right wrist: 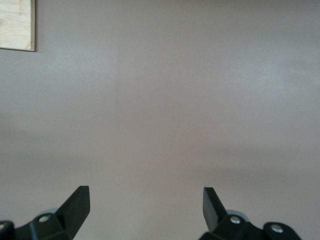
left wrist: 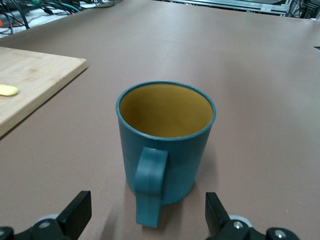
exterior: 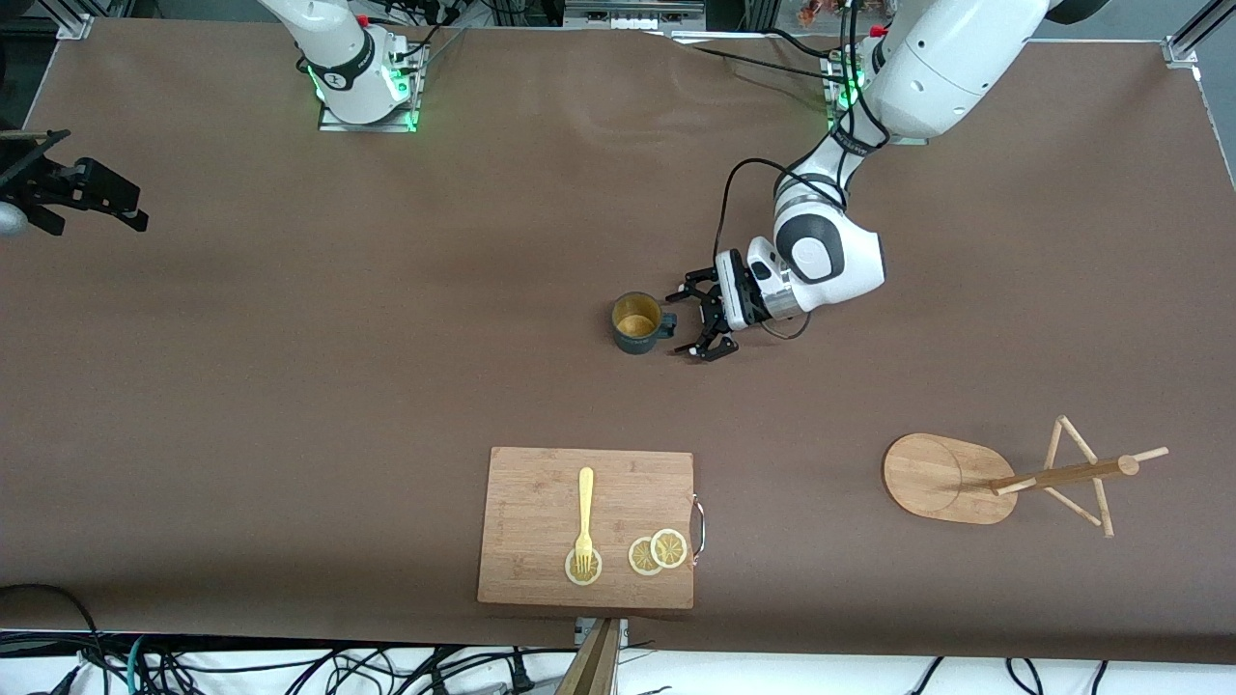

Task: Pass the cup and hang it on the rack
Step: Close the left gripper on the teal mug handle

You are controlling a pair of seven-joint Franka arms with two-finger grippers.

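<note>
My gripper will turn the dark teal cup (exterior: 636,323) toward the rack, and the cup will tip over empty, because the mustard-yellow inside (exterior: 636,317) can be seen clearly down to its bottom.
The dark teal cup (exterior: 636,323) with a mustard-yellow inside stands upright mid-table, its handle turned toward my left gripper (exterior: 688,324). That gripper is open and low over the table, right beside the handle. In the left wrist view the cup (left wrist: 167,140) fills the middle, and the handle sits between the open fingers of the left gripper (left wrist: 146,211) without touching them. The wooden rack (exterior: 1024,477) stands nearer the front camera, toward the left arm's end. My right gripper (exterior: 87,183) waits open and empty at the right arm's end; in its wrist view the right gripper (right wrist: 145,201) shows bare table.
A wooden cutting board (exterior: 541,550) with a metal handle lies near the front edge, carrying a yellow fork (exterior: 584,516) and lemon slices (exterior: 657,552). Its corner shows in the left wrist view (left wrist: 30,80) and the right wrist view (right wrist: 17,25).
</note>
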